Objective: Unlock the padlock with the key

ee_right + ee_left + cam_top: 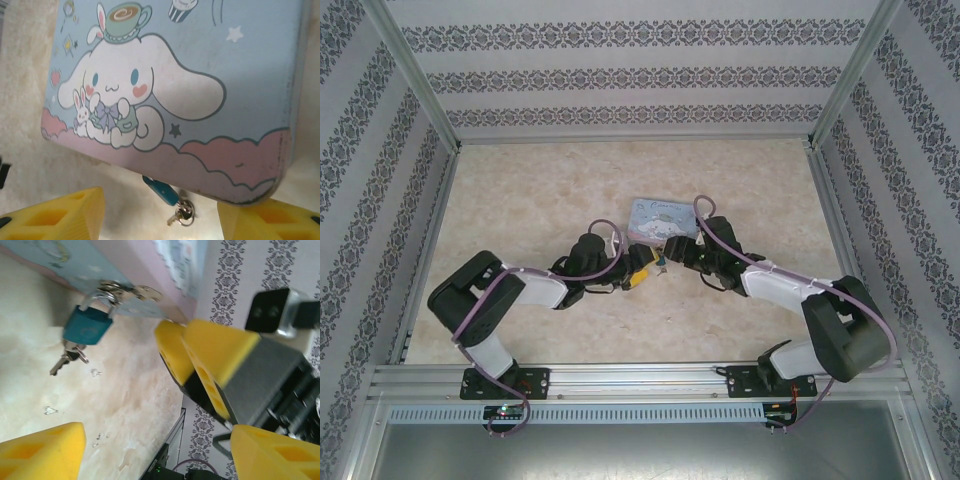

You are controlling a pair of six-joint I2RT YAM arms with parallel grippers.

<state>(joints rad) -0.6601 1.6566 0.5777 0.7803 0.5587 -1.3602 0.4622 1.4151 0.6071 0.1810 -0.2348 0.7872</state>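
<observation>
My right gripper should come in low and first take hold of the padlock's body, because the padlock hangs loose from the latch at the front of the tin and needs to be held steady while the key is turned.
The tiny blue padlock hangs by its thin silvery shackle from the clasp on the front edge of the pale blue cartoon tin. A small key ring with keys dangles from the padlock's bottom end; one key seems to sit in the keyhole. From the right wrist the padlock and keys peek out under the tin's rim. My left gripper is open, well short of the padlock. My right gripper is open too, facing the tin, and its yellow fingers cross the left wrist view.
The tin lies mid-table, with my left gripper and right gripper meeting just in front of it. Patterned walls and metal frame posts enclose the marbled table. Open room lies behind and to both sides of the tin.
</observation>
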